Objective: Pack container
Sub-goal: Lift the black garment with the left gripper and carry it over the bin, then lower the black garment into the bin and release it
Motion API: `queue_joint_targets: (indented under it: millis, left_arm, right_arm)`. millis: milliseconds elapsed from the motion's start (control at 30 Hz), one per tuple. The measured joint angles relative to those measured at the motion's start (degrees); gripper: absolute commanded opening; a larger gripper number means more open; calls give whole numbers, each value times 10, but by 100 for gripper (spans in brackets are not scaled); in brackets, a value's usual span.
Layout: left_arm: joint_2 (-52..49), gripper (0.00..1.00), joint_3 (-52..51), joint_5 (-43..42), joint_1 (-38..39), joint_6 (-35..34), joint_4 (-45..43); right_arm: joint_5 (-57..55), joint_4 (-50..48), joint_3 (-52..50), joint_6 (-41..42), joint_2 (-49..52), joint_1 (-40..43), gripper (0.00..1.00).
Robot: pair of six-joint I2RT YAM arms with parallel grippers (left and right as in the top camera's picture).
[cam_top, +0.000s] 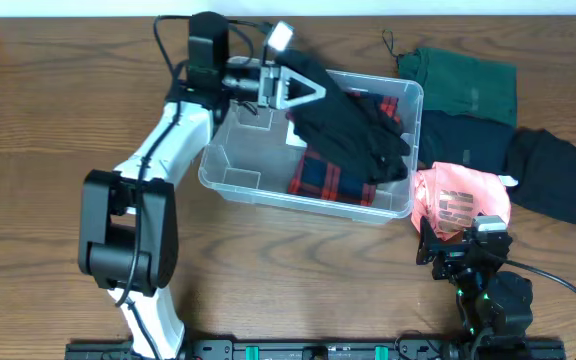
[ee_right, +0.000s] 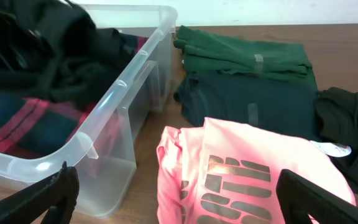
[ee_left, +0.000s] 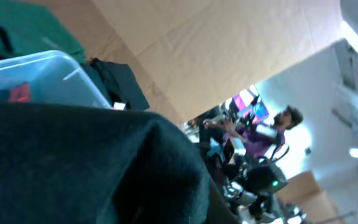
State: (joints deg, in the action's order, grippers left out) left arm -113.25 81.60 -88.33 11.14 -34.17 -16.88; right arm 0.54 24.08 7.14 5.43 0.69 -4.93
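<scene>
The black garment (cam_top: 353,140) is bunched up over the plaid garment. Next, my left gripper lays the black garment across the container's empty end (cam_top: 253,153) and tucks its edge in.
The clear plastic container (cam_top: 236,184) stands at mid-table, with a red and blue plaid garment (cam_top: 320,182) lying in it. My left gripper (cam_top: 303,88) is over the container's far side, shut on a black garment (cam_top: 353,130) that drapes down into the bin. In the left wrist view that garment (ee_left: 73,168) hides the fingers, and the container's rim (ee_left: 42,65) shows behind it. My right gripper (cam_top: 458,238) is open and empty, low over a pink printed shirt (cam_top: 463,195) to the right of the bin. In the right wrist view its fingers (ee_right: 182,202) straddle the pink shirt (ee_right: 253,174) beside the container (ee_right: 123,81).
A folded green garment (cam_top: 468,80), a dark teal one (cam_top: 463,135) and a black one (cam_top: 558,175) lie on the table to the right of the bin. They also show in the right wrist view (ee_right: 241,53).
</scene>
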Motion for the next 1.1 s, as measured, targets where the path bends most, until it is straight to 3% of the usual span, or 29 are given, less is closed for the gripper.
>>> queue_joint_targets:
  millis: [267,500,633,800,1100]
  left_arm:
    - [0,6,0,20,-59,-105,5]
    - [0,6,1,123,-91,-159,78]
    - [1,6,8,199,-91,-110,245]
    - [9,6,10,303,-87,22,499]
    - [89,7,10,445,-64,180,660]
  right_arm:
    - [0,0,0,0,0,0,99]
    - [0,0,0,0,0,0,99]
    - [0,0,0,0,0,0,99]
    - [0,0,0,0,0,0,99]
    - [0,0,0,0,0,0,99]
